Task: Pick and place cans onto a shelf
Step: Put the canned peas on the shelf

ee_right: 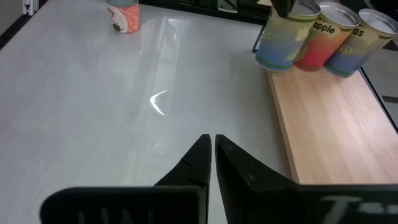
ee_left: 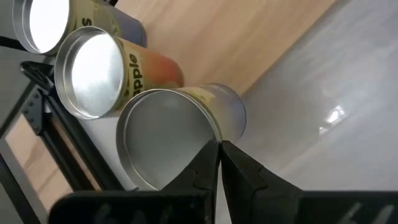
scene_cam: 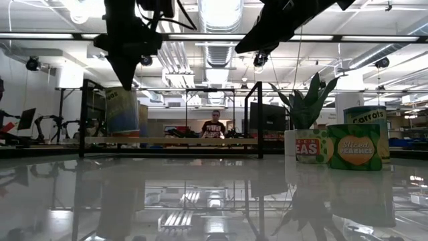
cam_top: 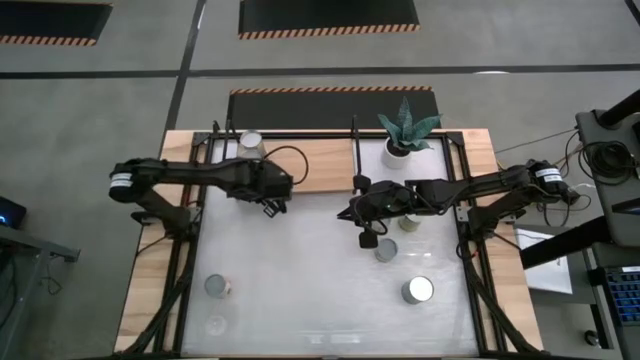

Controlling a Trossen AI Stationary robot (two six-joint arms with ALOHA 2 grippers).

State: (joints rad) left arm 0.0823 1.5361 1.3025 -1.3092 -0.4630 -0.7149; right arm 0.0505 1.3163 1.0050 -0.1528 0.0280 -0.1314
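Next, I let go of the can point(scene_cam: 122, 111) nearest the shelf's front edge with it upright, then push it lightly from inside its top point(ee_left: 169, 138), because it leans with my left gripper at its rim.
Three cans are in a row at the left end of the shelf point(ee_right: 323, 137): a blue-labelled can point(ee_right: 283, 37), a red one point(ee_right: 324, 38) and another blue one point(ee_right: 364, 37). My left gripper point(ee_left: 219, 149) is shut and points steeply down, right above the nearest of these cans point(ee_left: 177, 127), with its tips at the rim of the can's top. My right gripper point(ee_right: 211, 146) is shut with nothing in it and hangs over the middle of the white tabletop point(ee_right: 93, 112). Several more cans stand on the table, one of them point(cam_top: 387, 250) just beside my right gripper point(cam_top: 365, 238). My left gripper's shut fingertips point(ee_left: 208, 163) come from above to the rim point(ee_left: 214, 132) of the can nearest the shelf's front edge. The can is tilted, not yet standing flat on the shelf. I cannot tell whether the fingers touch it.
A white pot with a spiky green plant point(cam_top: 405, 130) stands at the shelf's right end. Loose cans point(cam_top: 410, 222) stand at the near right point(cam_top: 418, 290), near left point(cam_top: 218, 287) and by the right arm. Black frame posts point(scene_cam: 83, 117) edge the shelf.
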